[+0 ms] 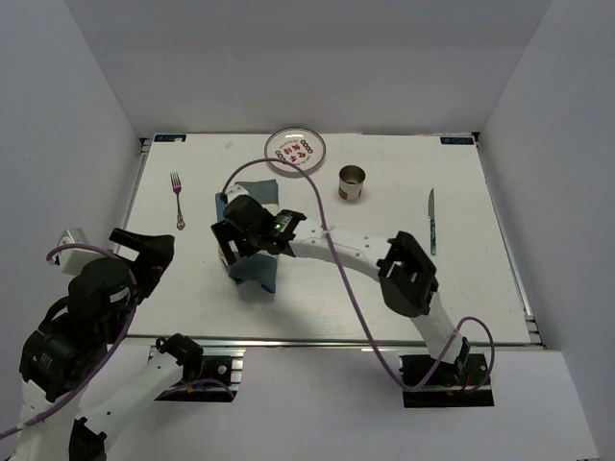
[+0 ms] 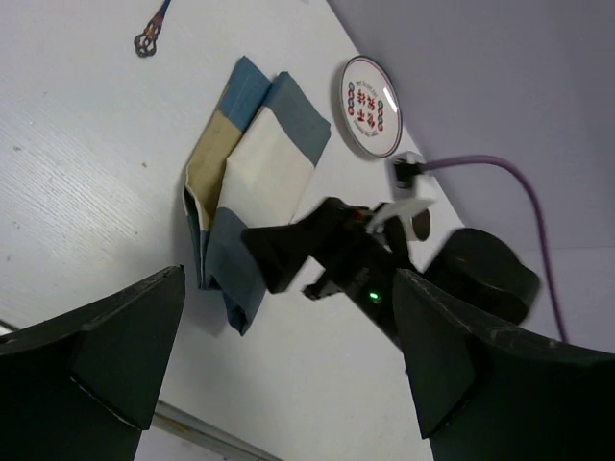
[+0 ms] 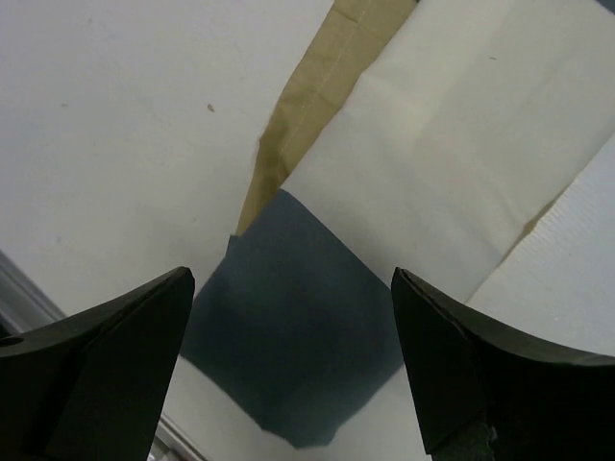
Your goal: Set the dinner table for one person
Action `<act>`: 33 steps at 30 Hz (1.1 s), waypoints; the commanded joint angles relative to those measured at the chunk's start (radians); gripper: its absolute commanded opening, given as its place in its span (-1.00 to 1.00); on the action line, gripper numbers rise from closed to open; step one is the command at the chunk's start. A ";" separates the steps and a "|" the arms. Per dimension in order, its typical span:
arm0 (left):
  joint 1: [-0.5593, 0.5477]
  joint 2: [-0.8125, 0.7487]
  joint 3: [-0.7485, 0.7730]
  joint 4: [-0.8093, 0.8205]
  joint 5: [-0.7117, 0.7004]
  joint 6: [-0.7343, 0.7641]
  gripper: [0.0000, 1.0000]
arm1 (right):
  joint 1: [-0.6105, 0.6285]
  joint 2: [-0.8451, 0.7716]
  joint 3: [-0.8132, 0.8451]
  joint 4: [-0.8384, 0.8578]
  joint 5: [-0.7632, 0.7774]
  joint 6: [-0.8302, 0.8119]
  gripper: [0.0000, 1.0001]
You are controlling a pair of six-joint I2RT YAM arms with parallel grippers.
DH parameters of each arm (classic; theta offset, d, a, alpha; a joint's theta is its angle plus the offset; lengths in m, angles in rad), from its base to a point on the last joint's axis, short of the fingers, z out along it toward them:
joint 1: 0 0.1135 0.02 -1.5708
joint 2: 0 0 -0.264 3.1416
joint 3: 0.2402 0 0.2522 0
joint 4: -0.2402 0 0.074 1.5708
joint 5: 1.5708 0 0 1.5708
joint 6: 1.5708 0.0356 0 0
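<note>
The placemat's pale layer is folded over its tan layer, so my right gripper should pinch the dark blue end (image 1: 258, 271) and pull it toward the knife to open it.
The dinner table (image 1: 480, 288) is a white top with a metal rail along its front edge. On its left half lies a folded blue-and-tan cloth placemat (image 1: 259, 274). My right gripper (image 1: 233, 246) hovers open just above the cloth, and its wrist view shows the placemat's (image 3: 404, 163) dark blue corner between the fingers (image 3: 115, 355), not pinched. My left gripper (image 1: 144, 254) is open and empty, pulled back over the near left of the table. The left wrist view shows the placemat (image 2: 255, 158) with the right gripper (image 2: 307, 252) over it.
Along the back of the table stand a patterned plate (image 1: 296, 147) and a metal cup (image 1: 352, 182). A fork (image 1: 177, 200) lies at the left and a knife (image 1: 432, 221) at the right. The right arm's purple cable (image 1: 322, 206) loops over the middle.
</note>
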 commanded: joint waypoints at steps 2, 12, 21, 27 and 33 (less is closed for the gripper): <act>-0.004 0.032 0.015 0.008 -0.013 0.056 0.96 | 0.045 0.156 0.217 -0.141 0.129 0.040 0.78; -0.004 -0.010 -0.033 0.029 0.004 0.081 0.96 | 0.085 0.209 0.282 -0.189 0.183 0.057 0.27; -0.004 0.001 -0.041 0.038 0.013 0.087 0.96 | 0.084 0.193 0.249 -0.206 0.166 0.063 -0.43; -0.004 0.010 -0.048 0.067 0.018 0.107 0.96 | 0.085 0.124 0.185 -0.175 0.163 0.081 -0.91; -0.004 0.073 -0.123 0.150 0.060 0.144 0.96 | 0.066 -0.052 -0.032 -0.040 0.175 0.120 -1.00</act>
